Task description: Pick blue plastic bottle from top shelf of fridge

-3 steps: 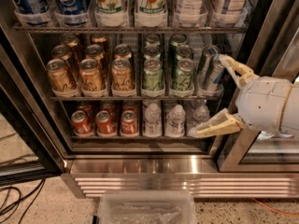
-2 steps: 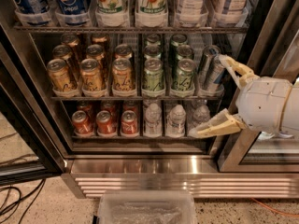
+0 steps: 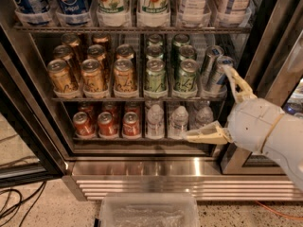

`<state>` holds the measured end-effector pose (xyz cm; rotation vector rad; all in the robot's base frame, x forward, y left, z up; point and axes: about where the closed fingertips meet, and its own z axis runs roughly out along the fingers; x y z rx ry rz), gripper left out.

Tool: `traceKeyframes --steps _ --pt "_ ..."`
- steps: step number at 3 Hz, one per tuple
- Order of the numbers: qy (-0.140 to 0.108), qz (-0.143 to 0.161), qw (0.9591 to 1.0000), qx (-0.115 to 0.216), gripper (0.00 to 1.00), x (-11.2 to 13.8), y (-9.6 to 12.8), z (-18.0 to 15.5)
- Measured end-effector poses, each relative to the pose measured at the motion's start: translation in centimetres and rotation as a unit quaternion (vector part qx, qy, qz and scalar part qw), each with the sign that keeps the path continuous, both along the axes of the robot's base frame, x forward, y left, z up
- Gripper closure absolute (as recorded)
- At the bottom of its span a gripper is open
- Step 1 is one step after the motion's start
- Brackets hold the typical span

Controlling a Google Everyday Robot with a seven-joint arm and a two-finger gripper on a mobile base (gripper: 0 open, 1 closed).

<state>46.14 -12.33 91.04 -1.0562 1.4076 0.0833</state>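
Observation:
I should lower my gripper, swing it toward the middle (image 3: 182, 144) and turn its fingers up, because it is slanting across the lower racks beside the door frame (image 3: 275, 62).
The fridge (image 3: 142, 169) stands open in front of me. Its top shelf (image 3: 132, 28) is a wire rack with a row of tall bottles in clear cups, cut off by the upper edge of the view. A bottle with a white-and-dark label (image 3: 194, 1) stands right of the middle; its cap is out of view. Blue Pepsi bottles (image 3: 71, 1) and 7UP bottles (image 3: 152, 1) stand to its left. My gripper (image 3: 215, 107) is open and empty at the right, in front of the middle and lower racks. It is well below the top shelf.
Gold cans (image 3: 92, 74) and green cans (image 3: 155, 74) fill the middle rack. Red cans (image 3: 106, 123) and small water bottles (image 3: 179, 119) sit on the lower rack. A clear plastic bin (image 3: 149, 211) lies on the floor. Cables (image 3: 14, 207) lie at lower left. The dark door frame (image 3: 265, 37) stands close on the left.

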Motion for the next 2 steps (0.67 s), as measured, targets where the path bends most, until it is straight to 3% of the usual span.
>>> traceKeyframes --steps 1,2 --pt "0.003 -0.085 0.9940 0.070 0.00 0.0 -3.4 -4.0" --pt "-0.005 -0.171 0.9777 0.122 0.00 -0.7 -8.0 -6.1"
